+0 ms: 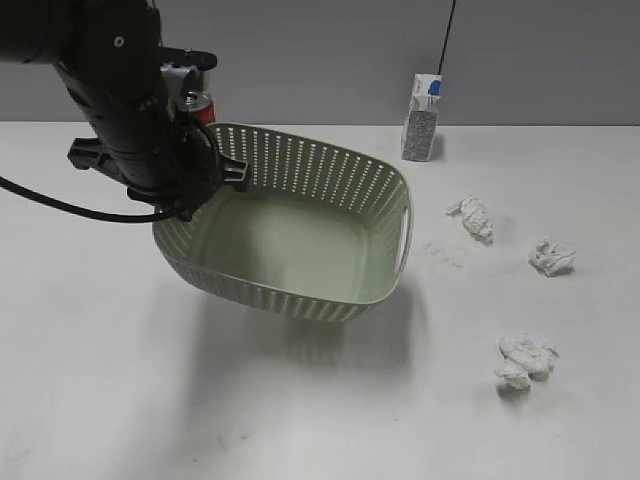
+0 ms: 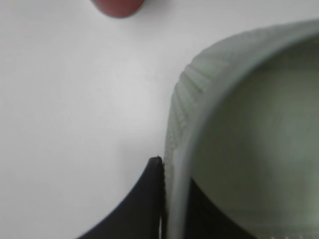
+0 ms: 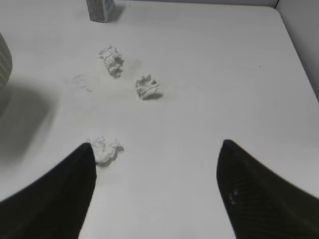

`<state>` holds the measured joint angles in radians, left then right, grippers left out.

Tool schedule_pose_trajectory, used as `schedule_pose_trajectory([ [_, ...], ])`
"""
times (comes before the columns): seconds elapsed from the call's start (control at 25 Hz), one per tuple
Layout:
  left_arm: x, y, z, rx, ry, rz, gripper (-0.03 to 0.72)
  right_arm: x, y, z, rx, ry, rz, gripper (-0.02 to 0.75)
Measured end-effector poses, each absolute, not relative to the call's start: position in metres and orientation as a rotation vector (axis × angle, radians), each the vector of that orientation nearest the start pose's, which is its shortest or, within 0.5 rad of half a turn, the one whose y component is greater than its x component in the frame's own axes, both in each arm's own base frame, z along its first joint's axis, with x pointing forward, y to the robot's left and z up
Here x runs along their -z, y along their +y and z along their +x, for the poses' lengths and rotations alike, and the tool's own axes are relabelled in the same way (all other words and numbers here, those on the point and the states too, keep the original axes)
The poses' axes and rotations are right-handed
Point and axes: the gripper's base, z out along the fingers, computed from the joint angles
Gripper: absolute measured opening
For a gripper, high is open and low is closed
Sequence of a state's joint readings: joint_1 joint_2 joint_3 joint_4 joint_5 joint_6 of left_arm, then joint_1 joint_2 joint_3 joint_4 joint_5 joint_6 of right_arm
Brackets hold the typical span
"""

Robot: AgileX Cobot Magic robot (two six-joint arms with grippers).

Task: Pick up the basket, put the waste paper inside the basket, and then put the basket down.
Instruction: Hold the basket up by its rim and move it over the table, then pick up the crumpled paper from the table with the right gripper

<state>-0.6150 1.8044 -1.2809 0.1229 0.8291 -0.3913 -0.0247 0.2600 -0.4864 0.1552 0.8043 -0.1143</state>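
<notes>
I expect the small wad (image 1: 551,258) to settle toward the near side of the basket when I drop it in, because the basket hangs tilted with its near rim low (image 1: 290,296).
The pale green basket (image 1: 300,235) hangs tilted above the white table, empty inside. My left gripper (image 1: 200,175) is shut on its left rim; in the left wrist view the rim (image 2: 177,164) runs between the two black fingers (image 2: 174,199). Three wads of waste paper lie on the table to the right: one far (image 1: 472,216), one right (image 1: 551,258), one near (image 1: 524,360). My right gripper (image 3: 157,164) is open and empty above the table, out of the exterior view. The near wad (image 3: 104,149) lies by its left finger; two more wads (image 3: 147,87) (image 3: 111,58) lie beyond.
A white-and-blue carton (image 1: 421,118) stands upright at the back right, also in the right wrist view (image 3: 99,9). A red drink can (image 1: 196,100) stands behind my left arm; its edge shows in the left wrist view (image 2: 118,6). The table's right edge (image 3: 299,55) runs near.
</notes>
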Motion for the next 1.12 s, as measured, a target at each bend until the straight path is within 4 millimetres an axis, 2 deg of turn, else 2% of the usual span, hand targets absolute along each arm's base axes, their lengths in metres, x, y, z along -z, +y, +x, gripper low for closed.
schedule_pose_trajectory([
  [0.32, -0.216, -0.204, 0.305, 0.069, 2.789, 0.416, 0.000, -0.294, 0.009, 0.082, -0.124, 2.134, -0.025, 0.571],
  [0.44, -0.217, -0.204, 0.305, 0.068, 2.788, 0.417, 0.000, -0.287, 0.010, 0.100, -0.159, 2.218, -0.010, 0.571],
  [0.6, -0.217, -0.204, 0.306, 0.061, 2.781, 0.423, 0.000, -0.272, 0.014, 0.148, -0.228, 2.379, -0.048, 0.571],
  [0.76, -0.212, -0.205, 0.307, 0.060, 2.780, 0.428, 0.000, -0.263, 0.017, 0.211, -0.287, 2.458, -0.078, 0.571],
  [0.88, -0.203, -0.208, 0.310, 0.054, 2.790, 0.433, 0.000, -0.248, 0.013, 0.261, -0.251, 2.492, -0.079, 0.571],
  [1.0, -0.198, -0.209, 0.312, 0.052, 2.795, 0.435, 0.000, -0.218, 0.008, 0.301, -0.188, 2.536, -0.082, 0.571],
  [1.12, -0.198, -0.209, 0.312, 0.056, 2.788, 0.435, 0.000, -0.178, 0.005, 0.323, -0.160, 2.618, -0.077, 0.571],
])
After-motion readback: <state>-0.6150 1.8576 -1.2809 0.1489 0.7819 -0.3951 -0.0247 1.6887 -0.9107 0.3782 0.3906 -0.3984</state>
